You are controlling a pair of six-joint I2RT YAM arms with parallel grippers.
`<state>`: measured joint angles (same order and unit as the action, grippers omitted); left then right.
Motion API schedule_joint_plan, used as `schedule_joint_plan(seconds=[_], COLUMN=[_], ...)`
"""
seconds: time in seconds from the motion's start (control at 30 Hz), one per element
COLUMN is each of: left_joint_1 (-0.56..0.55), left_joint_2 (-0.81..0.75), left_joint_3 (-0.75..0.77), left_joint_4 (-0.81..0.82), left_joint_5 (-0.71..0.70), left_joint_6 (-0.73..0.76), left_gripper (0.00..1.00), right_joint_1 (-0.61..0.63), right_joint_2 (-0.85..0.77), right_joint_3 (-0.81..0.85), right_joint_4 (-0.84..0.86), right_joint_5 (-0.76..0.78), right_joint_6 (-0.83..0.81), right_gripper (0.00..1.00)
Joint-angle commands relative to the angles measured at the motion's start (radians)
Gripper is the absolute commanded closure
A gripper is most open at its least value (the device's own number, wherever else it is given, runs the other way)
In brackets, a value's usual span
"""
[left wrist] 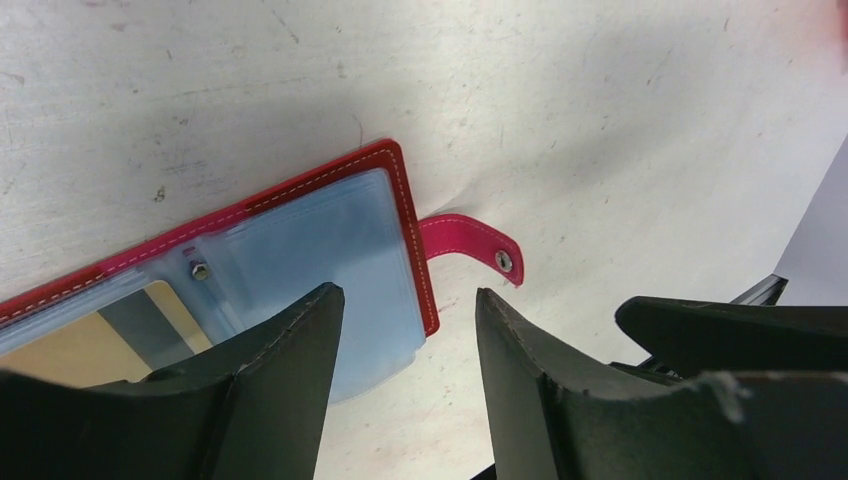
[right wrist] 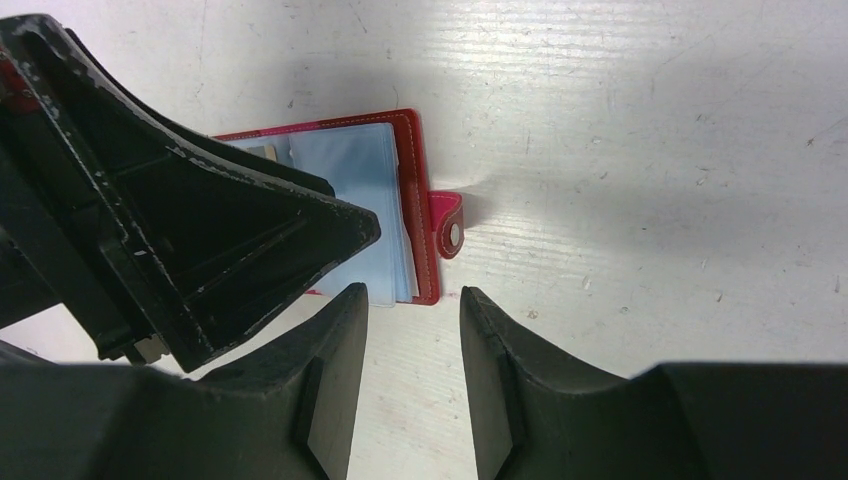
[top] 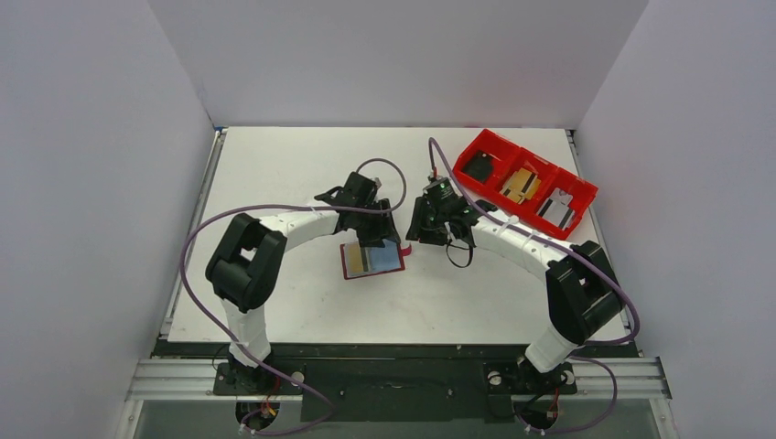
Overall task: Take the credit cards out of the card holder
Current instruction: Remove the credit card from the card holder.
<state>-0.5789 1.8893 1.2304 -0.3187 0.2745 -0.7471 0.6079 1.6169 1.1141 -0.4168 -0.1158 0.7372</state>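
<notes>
The robot's left gripper is above the holder's strap end point(top: 400, 259) and in the right gripper's way, so the left gripper should close and move back to the yellowish card point(top: 355, 260).
The card holder point(top: 347, 261) lies open on the white table, a dark red wallet with a snap strap point(left wrist: 480, 245) sticking out to its right. Pale blue plastic sleeves point(left wrist: 340, 235) lie flat in it, and beside them a card with dark and yellowish bands point(left wrist: 130, 335). My left gripper point(left wrist: 408, 300) hangs open just over the holder's right edge, with only a pale blue corner on the table below its gap. My right gripper point(right wrist: 412, 295) stands open close to the right of the holder point(right wrist: 428, 160), nothing between its fingers. The left gripper's black body point(right wrist: 200, 230) hides the holder's left half there.
A bright red three-compartment bin point(top: 586, 189) with small dark and tan items sits at the back right of the table. Grey walls close in on the left, the back and the right. The two grippers stand close together near the table's middle.
</notes>
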Motion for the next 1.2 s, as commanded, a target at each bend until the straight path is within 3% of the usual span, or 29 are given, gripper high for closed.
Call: schedule_joint_plan(seconds=[0.0, 0.2, 0.37, 0.53, 0.83, 1.17], left_joint_1=[0.008, 0.049, 0.109, 0.153, 0.165, 0.162], left_joint_2=[-0.036, -0.143, -0.234, -0.27, -0.245, -0.202], left_joint_3=[0.057, 0.032, -0.073, -0.139, -0.182, -0.194], left_joint_4=[-0.007, -0.111, -0.14, -0.157, -0.139, -0.123], left_joint_5=[-0.003, -0.124, -0.162, -0.172, -0.152, -0.155], left_joint_6=[0.024, 0.057, 0.064, 0.087, 0.108, 0.105], left_gripper=[0.5, 0.5, 0.51, 0.61, 0.9, 0.99], right_joint_1=[-0.003, 0.018, 0.061, 0.124, 0.155, 0.154], right_joint_2=[-0.041, -0.001, 0.064, 0.154, 0.278, 0.351], right_joint_3=[0.01, 0.051, 0.101, 0.168, 0.241, 0.246], right_joint_4=[0.012, 0.016, 0.052, 0.069, 0.113, 0.134], right_joint_5=[0.018, -0.019, -0.058, -0.064, -0.104, -0.132], right_joint_6=[-0.013, -0.014, 0.006, 0.019, 0.048, 0.052], right_gripper=[0.64, 0.66, 0.68, 0.69, 0.71, 0.71])
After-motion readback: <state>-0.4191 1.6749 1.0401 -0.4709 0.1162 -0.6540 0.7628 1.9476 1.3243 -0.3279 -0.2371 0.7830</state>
